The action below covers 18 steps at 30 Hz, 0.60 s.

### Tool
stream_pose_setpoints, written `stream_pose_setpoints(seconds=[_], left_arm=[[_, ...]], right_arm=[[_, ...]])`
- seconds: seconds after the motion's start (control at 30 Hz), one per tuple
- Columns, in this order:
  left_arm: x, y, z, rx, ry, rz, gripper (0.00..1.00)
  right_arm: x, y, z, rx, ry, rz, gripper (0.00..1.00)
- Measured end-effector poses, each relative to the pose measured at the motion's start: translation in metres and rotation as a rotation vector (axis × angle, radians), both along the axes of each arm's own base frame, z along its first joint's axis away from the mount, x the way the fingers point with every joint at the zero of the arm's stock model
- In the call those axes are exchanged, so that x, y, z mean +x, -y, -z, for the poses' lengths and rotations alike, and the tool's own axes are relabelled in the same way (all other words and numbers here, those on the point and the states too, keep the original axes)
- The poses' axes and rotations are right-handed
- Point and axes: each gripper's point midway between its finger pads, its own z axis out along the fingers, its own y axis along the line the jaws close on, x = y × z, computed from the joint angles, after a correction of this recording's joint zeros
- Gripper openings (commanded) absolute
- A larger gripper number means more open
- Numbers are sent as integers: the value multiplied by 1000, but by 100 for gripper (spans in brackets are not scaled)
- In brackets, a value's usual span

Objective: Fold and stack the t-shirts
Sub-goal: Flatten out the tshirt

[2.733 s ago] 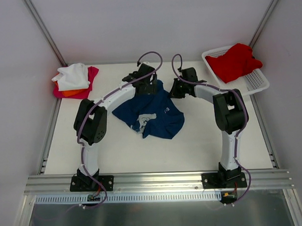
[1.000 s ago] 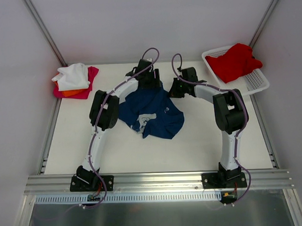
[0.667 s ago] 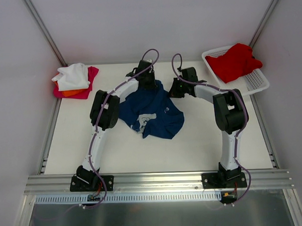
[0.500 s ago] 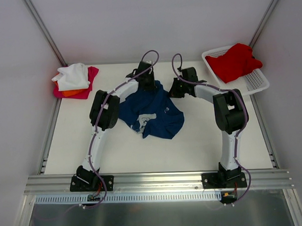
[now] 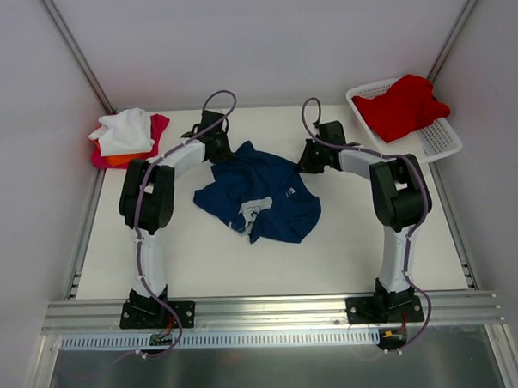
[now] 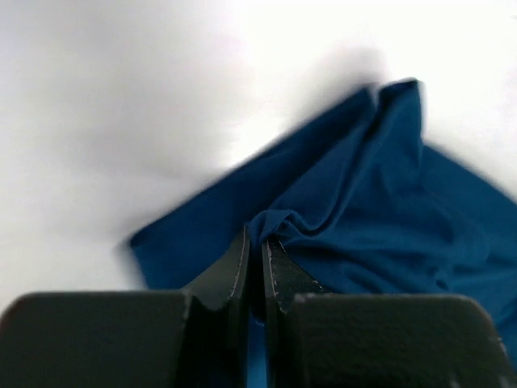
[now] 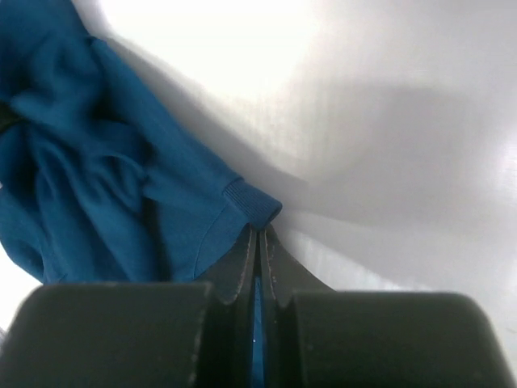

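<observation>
Both grippers are pinching opposite edges of the crumpled navy blue t-shirt (image 5: 263,181). My left gripper should keep pulling toward the white t-shirt (image 5: 126,131) until the print opens out.
A navy blue t-shirt (image 5: 261,194) with a small white print lies crumpled in the middle of the table. My left gripper (image 5: 220,154) is at its far left edge, shut on a fold of the navy cloth (image 6: 323,210), with the fingertips (image 6: 257,242) pinching it. At the shirt's far right edge my right gripper (image 5: 308,163) is also shut; its jaws (image 7: 258,236) hold the cloth just below a ribbed band (image 7: 252,202). A white t-shirt (image 5: 124,127) tops an orange one (image 5: 125,154) and a magenta one (image 5: 158,126) at the far left. A red t-shirt (image 5: 401,106) lies in the basket.
A white plastic lattice basket (image 5: 442,143) stands at the far right corner against the wall. Metal frame rails run along the table's left and right sides, and the arm bases are bolted at the near edge.
My left gripper shut on the navy shirt's far edge and moved left with it. The right gripper shifted slightly right. The far edge of the shirt is now stretched wider between them.
</observation>
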Motion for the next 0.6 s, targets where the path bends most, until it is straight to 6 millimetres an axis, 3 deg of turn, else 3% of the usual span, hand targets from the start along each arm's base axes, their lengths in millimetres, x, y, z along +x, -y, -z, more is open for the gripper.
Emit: stream_pose_setpoints(seconds=[0.23, 0.4, 0.6], left_arm=[[-14, -75, -21, 64, 17, -116, 0], [-18, -109, -39, 95, 49, -170, 0], [-25, -147, -38, 133, 45, -235, 0]], right_arm=[[9, 32, -3, -33, 12, 95, 0], [11, 53, -5, -57, 19, 156, 0], [13, 76, -8, -87, 31, 217, 0]])
